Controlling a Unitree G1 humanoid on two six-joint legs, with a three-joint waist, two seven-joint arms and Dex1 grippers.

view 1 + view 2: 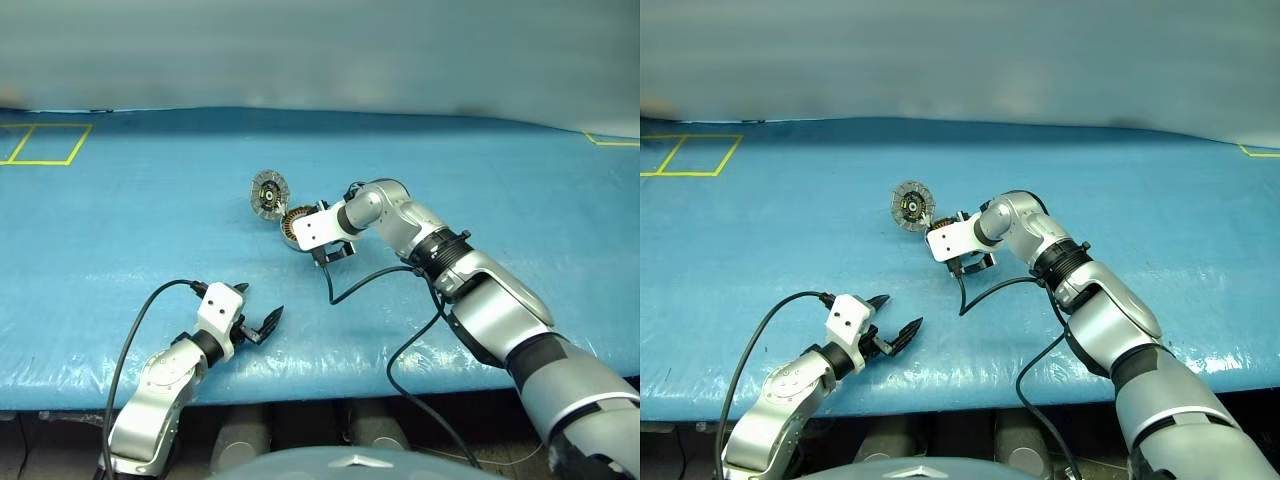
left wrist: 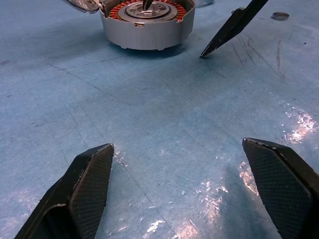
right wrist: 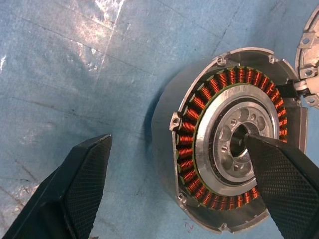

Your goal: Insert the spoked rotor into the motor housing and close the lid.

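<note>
My gripper will push the small silver ring down. The silver centre has an open round hole (image 3: 240,141), so the ring will settle into it and stay in place.
The motor housing (image 3: 199,99), a round metal cup with copper-orange windings around a silver centre, sits mid-table (image 1: 295,222). Its lid (image 1: 270,192) stands hinged open at the far left side, its segmented inner face towards me. My right gripper (image 3: 178,138) is open and straddles the housing's near wall. One of its fingers is over the silver centre; the other comes down to the mat outside. My left gripper (image 1: 262,305) is open and empty, low over the mat near the front edge, pointing at the housing (image 2: 144,32). The spoked rotor is out of view.
A blue mat (image 1: 120,230) covers the table. Yellow tape rectangles (image 1: 40,145) mark the far left corner. A small grey ring (image 2: 280,16) lies on the mat beyond the right gripper. Black cables (image 1: 400,340) trail from both wrists over the front edge.
</note>
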